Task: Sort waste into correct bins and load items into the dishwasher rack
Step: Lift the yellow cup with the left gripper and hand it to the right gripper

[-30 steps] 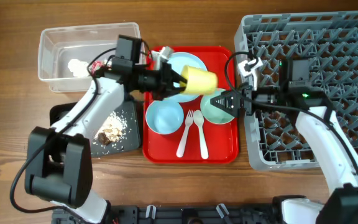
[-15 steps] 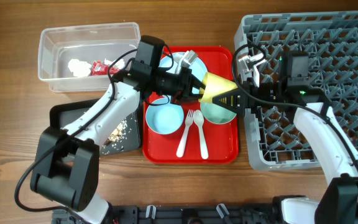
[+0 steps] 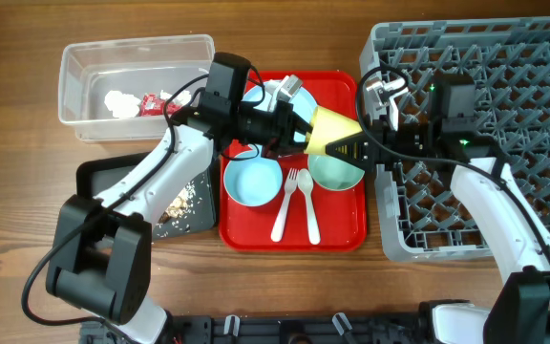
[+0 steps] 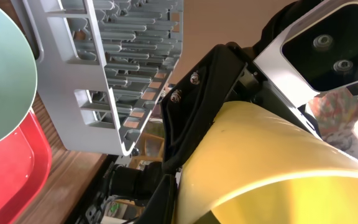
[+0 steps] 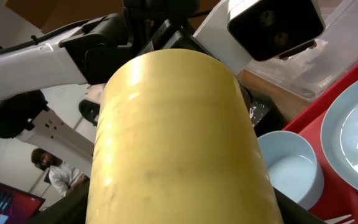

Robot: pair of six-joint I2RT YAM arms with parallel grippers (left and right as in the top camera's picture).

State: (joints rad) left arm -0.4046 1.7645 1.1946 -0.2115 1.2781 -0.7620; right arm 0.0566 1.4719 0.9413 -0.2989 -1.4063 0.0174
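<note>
I should open my left gripper and move it back from the yellow cup (image 3: 329, 130), since both grippers are on it, before my right gripper carries the cup to the grey dishwasher rack.
The small yellow cup (image 3: 333, 133) hangs on its side over the red tray (image 3: 340, 232), held from both ends. My left gripper (image 3: 299, 130) is shut on its left end. My right gripper (image 3: 353, 148) has its fingers closed on the right end. The cup fills the right wrist view (image 5: 179, 143) and the left wrist view (image 4: 272, 168). The pale blue bowl (image 3: 252, 180), mint green bowl (image 3: 334, 175), white fork (image 3: 288, 203) and spoon (image 3: 308, 204) lie on the tray. The pale blue plate (image 3: 267, 95) is partly hidden under my left arm. The grey dishwasher rack (image 3: 504, 86) is at the right.
The clear tub (image 3: 94, 59) at the back left holds white tissue (image 3: 116, 101) and the red wrapper (image 3: 151, 102). The black tray (image 3: 96, 174) beside the red tray holds food scraps (image 3: 175, 202). My arms meet over the red tray.
My left arm carried the yellow cup to the right, into my right gripper's fingers. In the last half second almost nothing moved.
</note>
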